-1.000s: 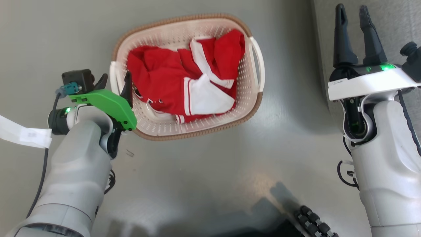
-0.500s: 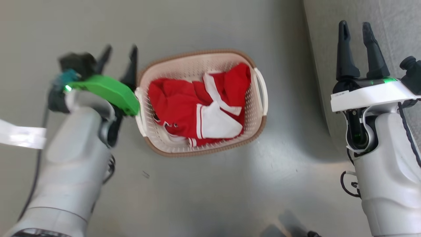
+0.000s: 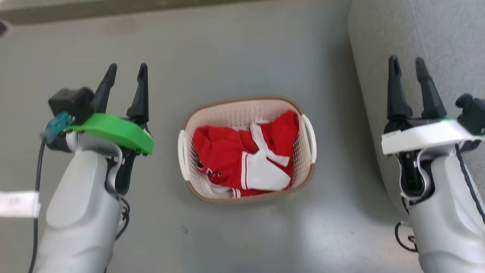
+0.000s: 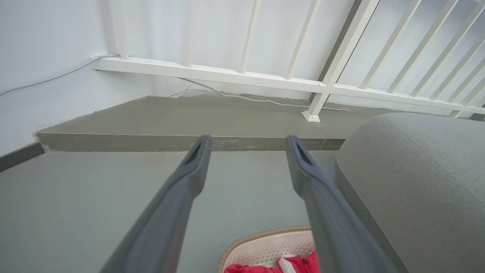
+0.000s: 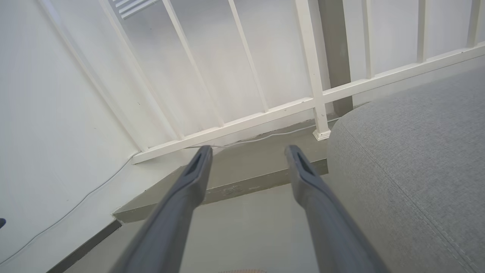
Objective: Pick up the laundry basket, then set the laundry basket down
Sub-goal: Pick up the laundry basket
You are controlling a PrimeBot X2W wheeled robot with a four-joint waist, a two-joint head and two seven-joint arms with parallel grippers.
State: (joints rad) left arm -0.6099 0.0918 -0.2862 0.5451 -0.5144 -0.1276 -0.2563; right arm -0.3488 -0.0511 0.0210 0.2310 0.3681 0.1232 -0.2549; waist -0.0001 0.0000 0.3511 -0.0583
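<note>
The white side handles (image 3: pixel 311 137) go straight into the brown rim (image 3: pixel 297 107), so they will stay fixed in line when I pick up the laundry basket.
The laundry basket (image 3: pixel 299 167), cream-white and perforated with a brown rim and white side handles, sits on the grey floor in the head view, holding red and white clothing (image 3: pixel 242 161). Its far rim (image 4: pixel 261 237) appears at the bottom of the left wrist view, and a sliver of rim (image 5: pixel 242 270) at the bottom edge of the right wrist view. My left gripper (image 3: pixel 127 72) hangs open to the basket's left, well apart from its handle, nothing between the fingers. My right gripper (image 3: pixel 407 64) is open to the basket's right, over the grey cushion.
A grey upholstered cushion (image 3: pixel 416 34) borders the right side; its rounded edge (image 4: pixel 416 170) lies close to the basket. A raised concrete step (image 4: pixel 189 142) and a white railing (image 4: pixel 322 85) with a cable along it stand ahead. A white tag (image 3: pixel 19 203) hangs at the left edge.
My left gripper has come off the basket's left handle and drawn away to the left. The camera has risen, so the basket looks smaller and lower in the head view.
</note>
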